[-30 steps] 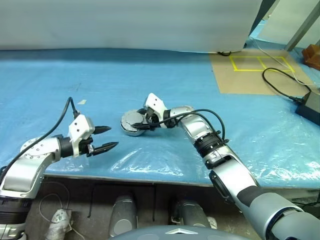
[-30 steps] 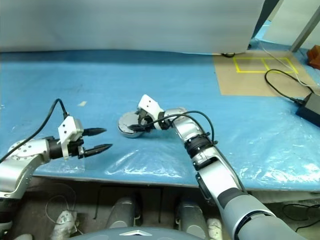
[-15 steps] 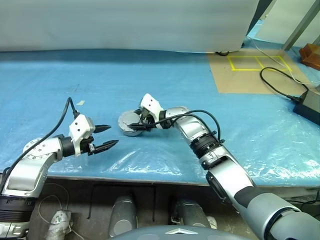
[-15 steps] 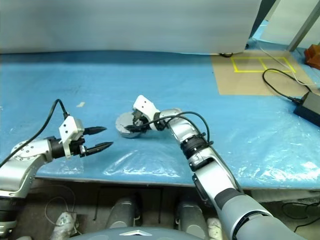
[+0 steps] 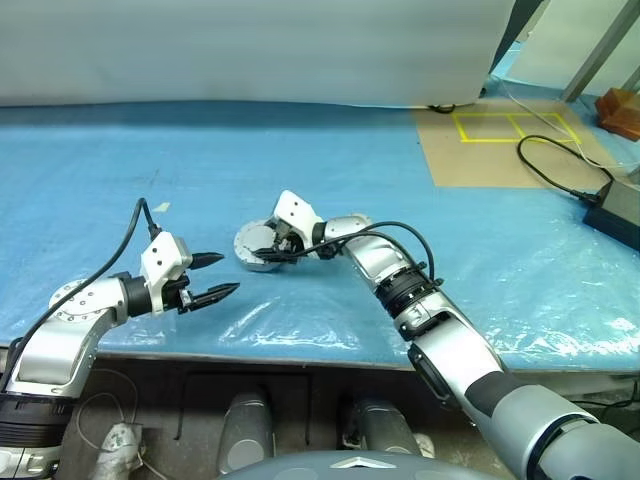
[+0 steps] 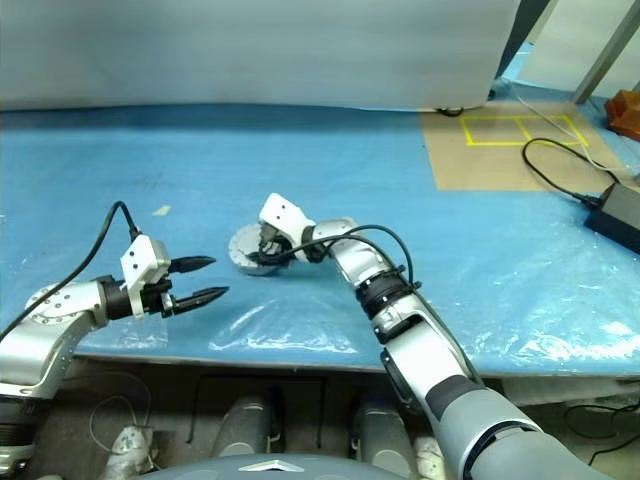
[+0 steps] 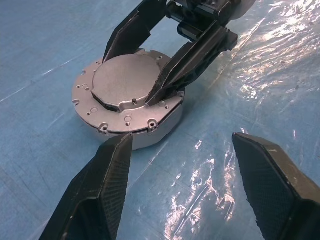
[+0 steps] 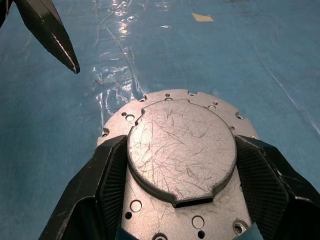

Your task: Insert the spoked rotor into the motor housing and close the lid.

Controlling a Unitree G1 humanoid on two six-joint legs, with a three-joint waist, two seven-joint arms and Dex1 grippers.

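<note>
I should expect a black socket hidden inside the lid's raised centre (image 8: 182, 147), since that centre ends in a squared edge with a dark slot (image 8: 194, 202).
The motor housing (image 7: 145, 137), a squat silver cylinder, sits on the blue sheet with the lid (image 8: 180, 145) on top. The lid is a flat scratched plate with screw holes and a raised round centre. My right gripper (image 5: 272, 243) lies over the lid, closed on its raised centre. Its fingers (image 8: 107, 175) rest on either side of the raised centre. My left gripper (image 5: 230, 272) hovers open and empty a short way left of the housing, pointing at it. One left fingertip (image 8: 50, 35) shows beyond the lid in the right wrist view. The spoked rotor is hidden.
A black power brick (image 5: 620, 210) with its cable lies at the far right. Yellow tape squares (image 5: 510, 125) mark a brown board at the back right. A small tape scrap (image 5: 162, 206) lies behind my left gripper. The table's front edge (image 5: 300, 350) runs just below both arms.
My right gripper has edged slightly to the left over the lid, and the whole view has shifted a little. The housing and my left gripper have stayed where they were.
</note>
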